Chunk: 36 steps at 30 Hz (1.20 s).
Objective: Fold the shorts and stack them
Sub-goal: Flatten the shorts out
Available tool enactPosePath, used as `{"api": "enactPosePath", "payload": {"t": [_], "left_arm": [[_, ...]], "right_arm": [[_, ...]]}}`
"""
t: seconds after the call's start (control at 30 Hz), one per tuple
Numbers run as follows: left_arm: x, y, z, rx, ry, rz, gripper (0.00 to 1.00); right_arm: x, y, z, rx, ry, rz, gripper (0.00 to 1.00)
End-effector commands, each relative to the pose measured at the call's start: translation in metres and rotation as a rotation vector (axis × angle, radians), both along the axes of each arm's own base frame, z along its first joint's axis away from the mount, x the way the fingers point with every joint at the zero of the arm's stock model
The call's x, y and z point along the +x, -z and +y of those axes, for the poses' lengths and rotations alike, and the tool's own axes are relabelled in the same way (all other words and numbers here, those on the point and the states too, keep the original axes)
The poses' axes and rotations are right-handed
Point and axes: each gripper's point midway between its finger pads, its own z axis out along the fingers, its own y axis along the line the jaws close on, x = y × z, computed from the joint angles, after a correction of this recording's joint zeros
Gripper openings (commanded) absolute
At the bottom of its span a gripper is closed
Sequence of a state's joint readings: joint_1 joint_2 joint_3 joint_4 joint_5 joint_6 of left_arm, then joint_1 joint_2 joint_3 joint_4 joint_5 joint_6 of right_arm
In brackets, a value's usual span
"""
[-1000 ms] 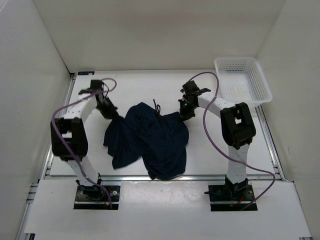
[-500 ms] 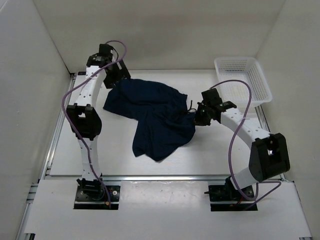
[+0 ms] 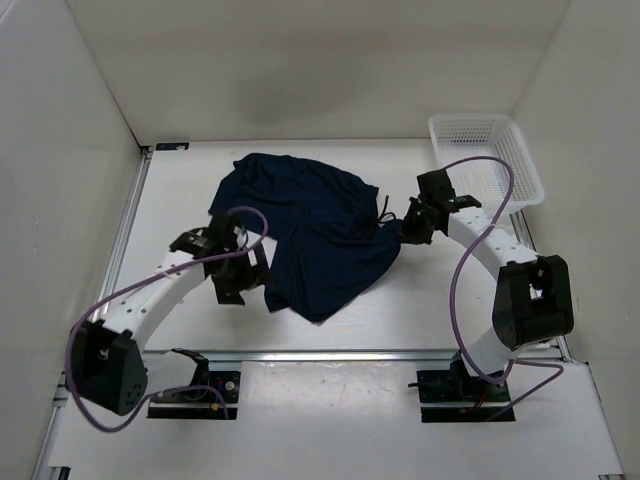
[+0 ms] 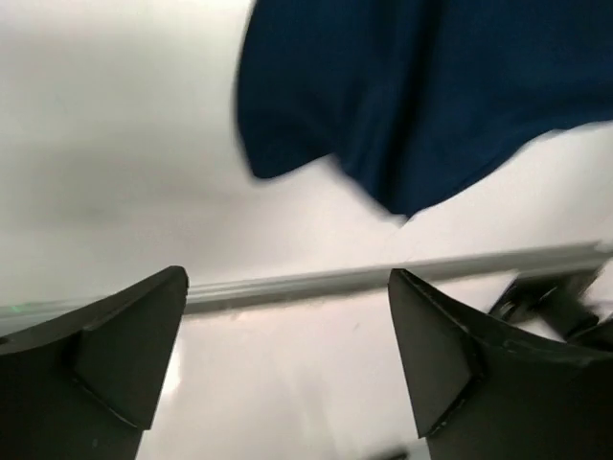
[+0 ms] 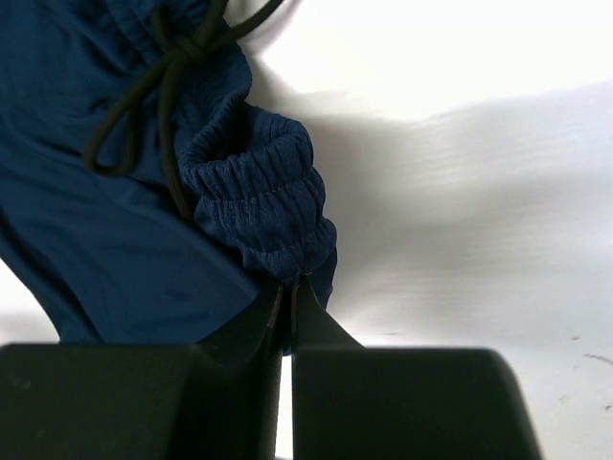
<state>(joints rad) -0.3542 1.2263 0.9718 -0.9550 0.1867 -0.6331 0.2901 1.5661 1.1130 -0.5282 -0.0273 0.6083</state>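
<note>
The near leg (image 3: 320, 285) slants toward the metal rail, so the robot's right gripper should pull the waistband back and its left gripper should take the leg's hem (image 3: 294, 307) before they fold.
The dark navy shorts (image 3: 305, 225) lie spread and rumpled across the middle of the table, one leg reaching toward the near edge. My right gripper (image 3: 408, 232) is shut on the gathered waistband (image 5: 263, 206) at the shorts' right side, next to the dark drawstring (image 5: 158, 91). My left gripper (image 3: 240, 285) stands open and holds nothing, just left of the near leg (image 4: 421, 105) and apart from the cloth. In the left wrist view its two fingers (image 4: 124, 345) sit wide apart over bare table.
A white mesh basket (image 3: 485, 160) stands at the far right corner. A metal rail (image 3: 330, 354) runs along the table's near edge, close below the left gripper. White walls close in the table on three sides.
The left gripper let go of the shorts' far left corner, opened, and swung from the back left to the near left of the shorts. The right gripper kept its hold, shifting slightly.
</note>
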Motion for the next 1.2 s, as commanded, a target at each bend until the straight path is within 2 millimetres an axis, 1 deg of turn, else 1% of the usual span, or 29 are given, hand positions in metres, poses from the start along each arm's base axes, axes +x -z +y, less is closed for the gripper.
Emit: {"api": "enactPosePath", "payload": {"t": [0.0, 0.03, 0.17, 0.2, 0.27, 0.33, 0.37, 0.43, 0.47, 0.5, 0.53, 0.57, 0.6, 0.63, 0.67, 0.7, 0.77, 0.8, 0.83, 0.87, 0.9, 0.93, 0.97, 1.0, 1.03, 1.07, 1.1, 1.13, 1.17], "left_arm": [[-0.017, 0.035, -0.031, -0.136, -0.026, 0.109, 0.99], [-0.024, 0.043, -0.032, -0.132, -0.022, 0.127, 0.99], [-0.016, 0.057, -0.038, -0.117, -0.016, 0.159, 0.98], [-0.017, 0.068, -0.04, -0.102, -0.001, 0.184, 0.96], [-0.01, 0.073, -0.043, -0.083, 0.002, 0.188, 0.9], [-0.007, 0.09, -0.044, -0.066, 0.009, 0.217, 0.86], [-0.003, 0.092, -0.046, -0.064, 0.009, 0.22, 0.8], [0.005, 0.101, -0.052, -0.055, 0.025, 0.232, 0.73], [0.008, 0.103, -0.053, -0.051, 0.025, 0.239, 0.67], [0.009, 0.109, -0.054, -0.042, 0.032, 0.253, 0.47], [0.02, 0.105, -0.057, -0.041, 0.03, 0.231, 0.25], [0.027, 0.104, -0.056, -0.037, 0.06, 0.209, 0.1], [0.033, 0.102, -0.052, -0.033, 0.058, 0.21, 0.1], [0.042, 0.096, -0.046, -0.023, 0.04, 0.202, 0.1], [0.07, 0.077, -0.037, -0.021, 0.0, 0.145, 0.1], [0.077, 0.063, -0.018, 0.052, -0.048, 0.128, 0.1], [0.108, 0.02, 0.01, 0.107, -0.118, 0.026, 0.1], [0.143, -0.027, 0.021, 0.135, -0.137, -0.112, 0.1], [0.156, -0.055, 0.033, 0.151, -0.162, -0.167, 0.1], [0.158, -0.068, 0.045, 0.182, -0.175, -0.142, 0.1], [0.171, -0.091, 0.063, 0.184, -0.212, -0.174, 0.1], [0.194, -0.152, 0.072, 0.173, -0.231, -0.324, 0.1], [0.196, -0.16, 0.081, 0.188, -0.239, -0.301, 0.1], [0.205, -0.208, 0.097, 0.181, -0.271, -0.423, 0.1], [0.203, -0.217, 0.101, 0.162, -0.277, -0.438, 0.1], [0.204, -0.22, 0.105, 0.144, -0.287, -0.455, 0.1], [0.197, -0.238, 0.114, 0.121, -0.309, -0.515, 0.1], [0.191, -0.226, 0.116, 0.119, -0.309, -0.477, 0.1], [0.186, -0.222, 0.116, 0.126, -0.301, -0.466, 0.1]], "right_arm": [[0.015, -0.016, -0.007, 0.005, -0.007, -0.045, 0.0], [0.012, -0.019, -0.006, 0.012, -0.012, -0.043, 0.0], [0.009, -0.018, -0.015, 0.007, 0.002, -0.042, 0.0], [0.006, -0.018, -0.014, 0.015, -0.003, -0.041, 0.0], [0.005, -0.018, -0.019, 0.014, 0.008, -0.041, 0.0], [0.002, -0.018, -0.018, 0.022, 0.003, -0.039, 0.0], [0.002, -0.021, -0.018, 0.024, 0.003, -0.049, 0.0], [-0.001, -0.019, -0.016, 0.031, -0.002, -0.038, 0.0], [-0.001, -0.019, -0.016, 0.031, -0.002, -0.038, 0.0], [-0.001, -0.022, -0.016, 0.033, -0.003, -0.047, 0.0], [-0.001, -0.022, -0.016, 0.033, -0.003, -0.047, 0.0], [-0.001, -0.022, -0.016, 0.033, -0.003, -0.047, 0.0], [-0.001, -0.018, -0.017, 0.026, -0.01, -0.038, 0.0], [0.001, -0.022, -0.015, 0.036, -0.015, -0.046, 0.0], [0.001, -0.017, -0.015, 0.033, -0.015, -0.033, 0.0], [0.011, -0.024, -0.012, 0.037, -0.015, -0.051, 0.0], [0.024, -0.036, -0.01, 0.061, -0.017, -0.071, 0.0], [0.046, -0.058, -0.002, 0.084, -0.026, -0.126, 0.0], [0.057, -0.071, -0.002, 0.1, -0.025, -0.142, 0.0], [0.065, -0.085, -0.002, 0.114, -0.024, -0.148, 0.0], [0.077, -0.091, 0.003, 0.128, -0.033, -0.146, 0.0], [0.099, -0.137, 0.005, 0.152, -0.047, -0.249, 0.0], [0.104, -0.155, 0.01, 0.177, -0.064, -0.274, 0.0], [0.107, -0.168, 0.011, 0.174, -0.073, -0.295, 0.0], [0.113, -0.196, 0.014, 0.194, -0.086, -0.36, 0.0], [0.108, -0.211, 0.013, 0.199, -0.088, -0.389, 0.0], [0.104, -0.218, 0.014, 0.203, -0.103, -0.407, 0.0], [0.097, -0.211, 0.012, 0.195, -0.11, -0.393, 0.0], [0.091, -0.208, 0.011, 0.188, -0.116, -0.387, 0.0]]}}
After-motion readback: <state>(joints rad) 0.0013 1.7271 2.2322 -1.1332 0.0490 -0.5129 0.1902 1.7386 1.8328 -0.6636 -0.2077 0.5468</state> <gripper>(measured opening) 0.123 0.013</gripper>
